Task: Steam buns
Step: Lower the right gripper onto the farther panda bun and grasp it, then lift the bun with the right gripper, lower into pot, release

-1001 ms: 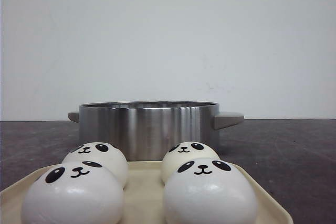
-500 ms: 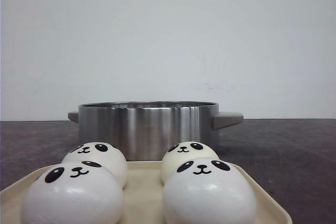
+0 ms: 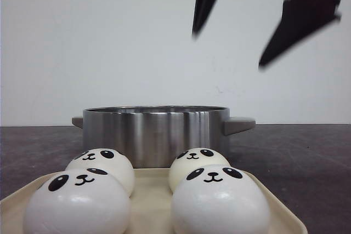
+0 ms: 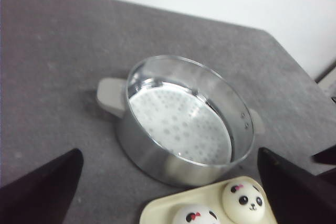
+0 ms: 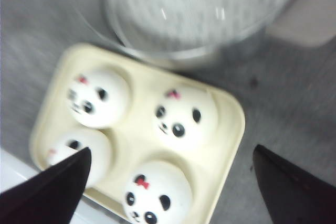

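Note:
I should keep lowering my right gripper's open fingers until they close around the pink-bowed rear bun, because the bun has free tray on both sides for them.
Several glossy white panda-faced buns sit on a cream tray: two at the front and two behind. Behind the tray stands a steel steamer pot holding a white perforated plate. My right gripper hangs open, high above the pot's right side, with nothing between its fingers. In the blurred right wrist view it looks down on the tray and buns. My left gripper is open and empty, above the pot's left, out of the front view.
The pot has grey side handles. Dark grey tabletop surrounds pot and tray, with a white wall behind. The tray's near edge lies close to the table's front edge.
The right gripper's two black fingers have come into the front view from the top right; they were out of view before. Buns, tray and pot have not moved.

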Tool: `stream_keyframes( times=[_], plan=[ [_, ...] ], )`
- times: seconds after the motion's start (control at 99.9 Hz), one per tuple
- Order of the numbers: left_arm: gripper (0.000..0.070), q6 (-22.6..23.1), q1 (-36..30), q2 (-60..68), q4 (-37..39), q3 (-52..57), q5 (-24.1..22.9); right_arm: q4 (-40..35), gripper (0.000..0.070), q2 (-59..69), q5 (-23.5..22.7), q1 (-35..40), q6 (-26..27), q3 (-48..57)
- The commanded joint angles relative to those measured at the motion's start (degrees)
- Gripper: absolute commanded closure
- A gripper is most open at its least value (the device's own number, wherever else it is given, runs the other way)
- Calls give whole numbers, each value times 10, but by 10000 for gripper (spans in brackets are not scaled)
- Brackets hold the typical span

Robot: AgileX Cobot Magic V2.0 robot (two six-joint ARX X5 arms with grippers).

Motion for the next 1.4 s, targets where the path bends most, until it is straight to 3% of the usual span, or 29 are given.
stream_keyframes(
  times=[0.0,0.21,0.34,0.951,1.011,1.101,1.141,1.391],
  plan=[
    [18,-2,-7,1,7,10,0,0,79,27,-4,7,12,9],
    [18,3,-36,1,11,10,0,24,82,90,-25,18,17,9],
    [18,9,-50,1,11,10,-2,43,140,120,-26,26,30,9],
    [18,26,-106,1,11,10,-20,77,172,232,-28,37,47,9],
    [18,28,-110,1,11,10,-25,77,275,239,-15,37,47,9],
    [18,28,-116,1,10,10,-30,76,597,239,12,40,46,9],
    [18,28,-119,1,10,10,-30,76,694,239,22,43,46,9],
    [18,28,-136,1,10,10,-30,45,700,196,11,76,17,21]
  ],
)
